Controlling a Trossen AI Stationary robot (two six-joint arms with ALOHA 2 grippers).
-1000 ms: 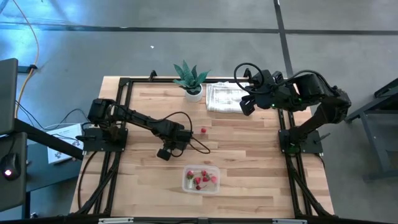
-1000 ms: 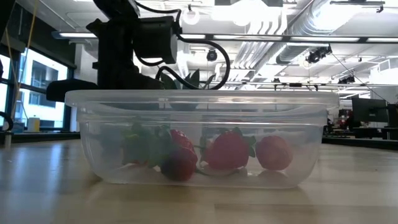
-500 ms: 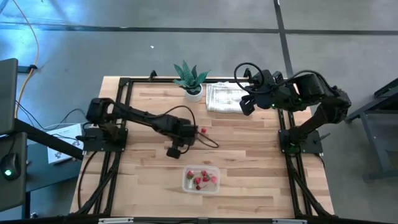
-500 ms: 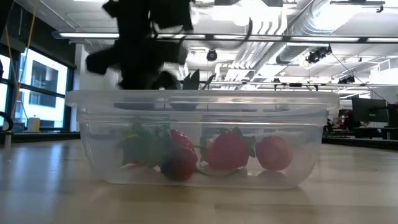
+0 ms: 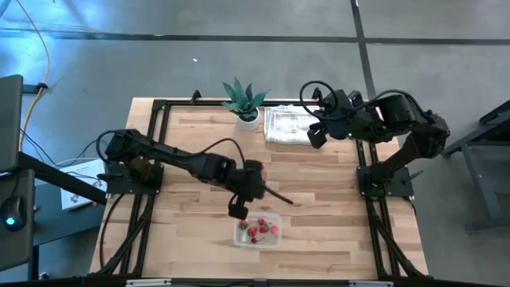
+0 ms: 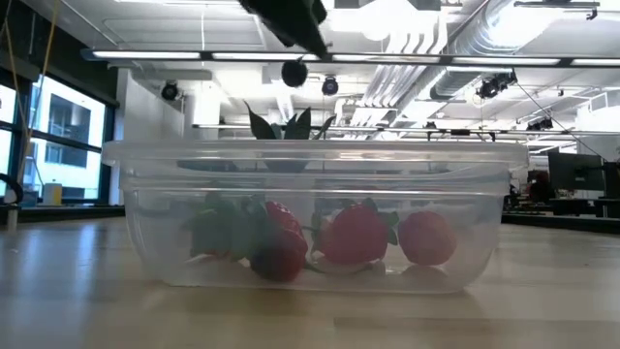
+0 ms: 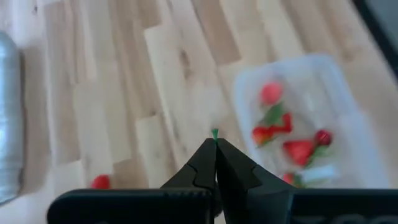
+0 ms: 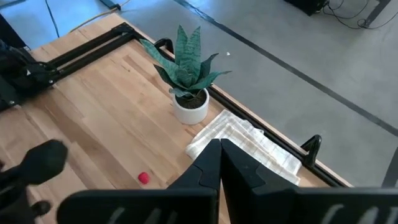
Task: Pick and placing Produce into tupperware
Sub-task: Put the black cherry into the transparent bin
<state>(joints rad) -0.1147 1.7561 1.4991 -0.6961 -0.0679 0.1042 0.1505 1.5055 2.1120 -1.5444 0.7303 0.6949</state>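
The green tip is in my left gripper's shut fingers and the tupperware's top is open. I keep carrying it until it is over the red pieces, then let go.
The tupperware, a shallow clear container, sits near the table's near edge; its floor holds several red produce pieces with green leaves and one dark piece. One loose red piece lies on the wood toward the far side, also seen as a loose red piece in the left wrist view. My left gripper hangs just beyond the tupperware's far edge, fingers shut, a green tip between them. My right gripper waits shut over the far right. My left gripper pinches a small green tip between the free ends of its two fingers, pointing down from above. The fingers hide whatever hangs below that tip, so which piece it is cannot be told. It is lifted clear of the table.
A green potted plant and a folded white cloth stand at the far edge. Black rails frame the table. Bare wood lies between the tupperware and the far objects. A dark cable trails from my left arm across the middle.
My left gripper has travelled toward the table's right and near edges, from mid-table to the tupperware's far side, staying shut. The loose red piece and the tupperware have stayed put.
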